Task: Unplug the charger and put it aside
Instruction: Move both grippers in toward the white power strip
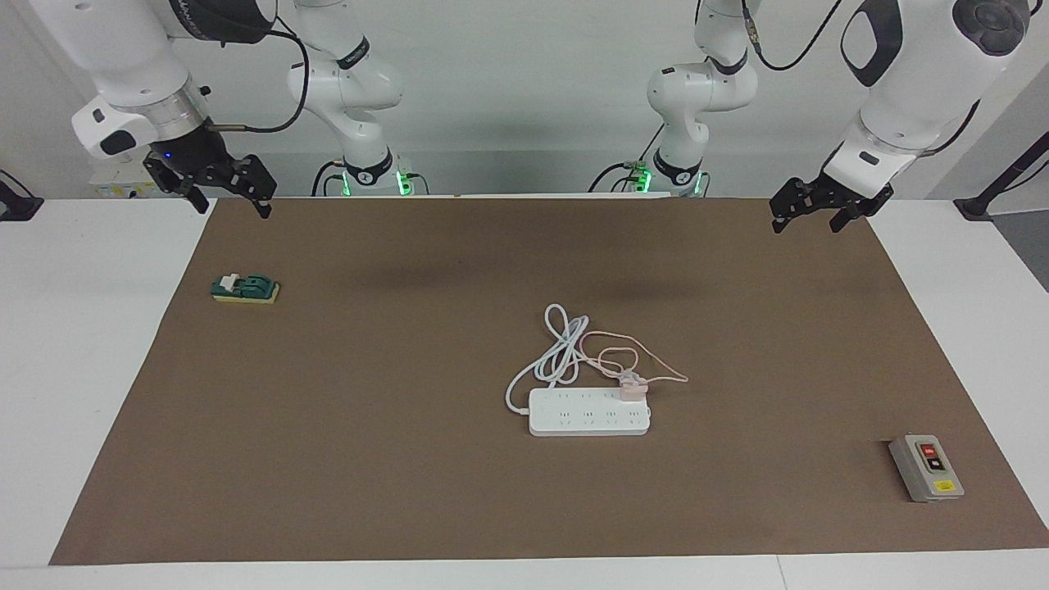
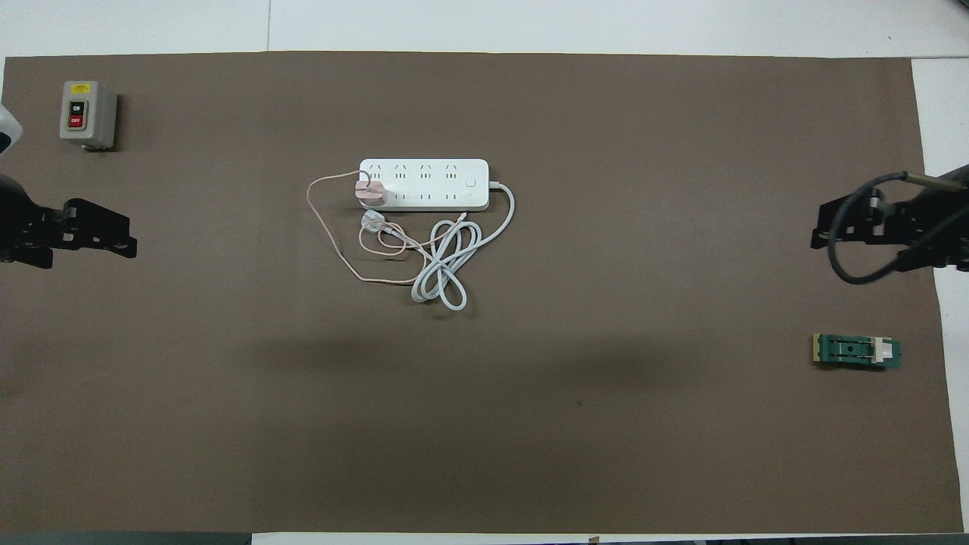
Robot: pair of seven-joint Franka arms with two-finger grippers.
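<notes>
I expect the pink cable (image 2: 337,248) to trail clear of the white cord when I pull the charger, because the cable lies in loose loops (image 2: 414,242) against the cord.
The charger (image 1: 633,390) is a small pale pink cube plugged into the white power strip (image 1: 586,414), at the end of the strip toward the left arm's end of the table. It also shows in the overhead view (image 2: 371,193). Its thin pink cable (image 2: 333,250) loops on the mat, nearer to the robots than the strip. My left gripper (image 1: 807,223) is open and empty, raised over the mat's edge at the left arm's end. My right gripper (image 1: 232,205) is open and empty, raised over the mat's edge at the right arm's end. Both arms wait, well apart from the charger.
The strip's thick white cord (image 2: 447,265) lies coiled beside the pink cable, its plug (image 2: 372,221) next to the charger. A grey box with red and black buttons (image 2: 87,113) sits toward the left arm's end. A small green block (image 2: 855,350) lies toward the right arm's end.
</notes>
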